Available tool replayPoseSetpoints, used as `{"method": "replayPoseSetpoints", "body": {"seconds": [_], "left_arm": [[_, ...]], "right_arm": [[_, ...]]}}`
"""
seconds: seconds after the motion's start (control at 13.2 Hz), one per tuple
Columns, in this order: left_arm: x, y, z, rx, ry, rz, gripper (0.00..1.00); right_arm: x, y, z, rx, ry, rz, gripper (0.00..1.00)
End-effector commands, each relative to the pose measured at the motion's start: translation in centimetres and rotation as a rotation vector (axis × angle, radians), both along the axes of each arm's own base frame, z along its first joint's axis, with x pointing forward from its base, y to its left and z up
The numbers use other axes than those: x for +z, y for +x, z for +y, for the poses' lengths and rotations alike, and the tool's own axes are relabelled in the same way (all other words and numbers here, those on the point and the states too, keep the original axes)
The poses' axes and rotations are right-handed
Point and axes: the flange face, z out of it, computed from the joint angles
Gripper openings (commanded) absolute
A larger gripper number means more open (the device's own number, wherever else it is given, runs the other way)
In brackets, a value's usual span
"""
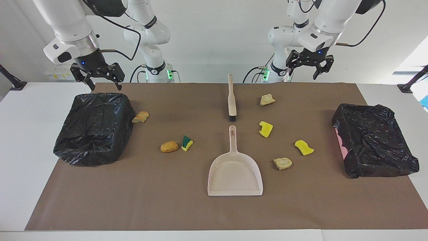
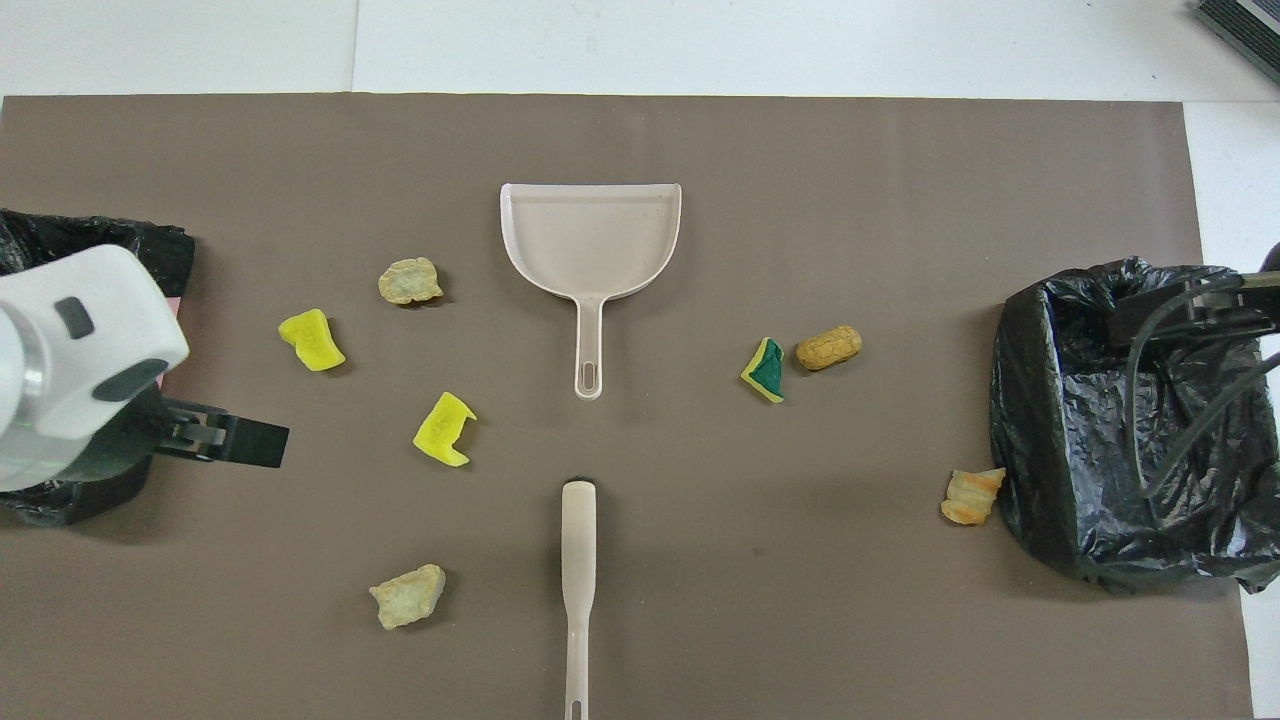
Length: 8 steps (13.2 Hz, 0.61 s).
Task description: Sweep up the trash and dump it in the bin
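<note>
The brush's handle end (image 2: 577, 700) is toward the robots and clear of the scraps. My left gripper should now move toward the slim handle (image 2: 578, 658) and close around it.
Several trash scraps lie on the brown mat: two beige chunks (image 1: 267, 99) (image 1: 283, 163), two yellow sponge bits (image 1: 265, 129) (image 1: 304, 147), a green-and-yellow wedge (image 1: 187, 143) and two orange-brown lumps (image 1: 169, 146) (image 1: 140, 116). At the mat's middle, a beige dustpan (image 1: 235, 170) lies in line with a beige brush (image 1: 231, 98), which is nearer the robots. My left gripper (image 1: 309, 70) hangs open and empty, high above the mat, beside the bin on the left arm's side of the brush. The right gripper (image 1: 105, 86) is open and empty over the bin (image 1: 93, 129) at its end.
A second black-bagged bin (image 1: 374, 144) stands at the left arm's end of the mat. In the overhead view the left wrist (image 2: 80, 350) covers part of that bin (image 2: 60, 500). White table borders the mat on all sides but the robots'.
</note>
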Motion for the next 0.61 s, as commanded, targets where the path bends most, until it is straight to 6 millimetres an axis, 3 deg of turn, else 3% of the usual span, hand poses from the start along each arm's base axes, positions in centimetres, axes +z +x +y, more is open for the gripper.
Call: {"method": "replayPoseSetpoints", "body": {"seconds": [0.0,0.3,0.53], "left_arm": [[-3.6,-4.2,-4.2,0.020,-0.003,-0.016,1.00],[-8.6,-8.8,-10.4,0.033,0.011,0.000,1.00],[-13.1,-13.5,-14.3,-0.008,0.032,-0.006,1.00]], "right_arm": [[0.4,-0.7,0.2,0.013,0.008,0.017,1.00],[0.5,-0.7,0.1,0.010,0.008,0.009,1.00],[0.3,-1.0,-0.4,0.010,-0.006,0.031,1.00]]}}
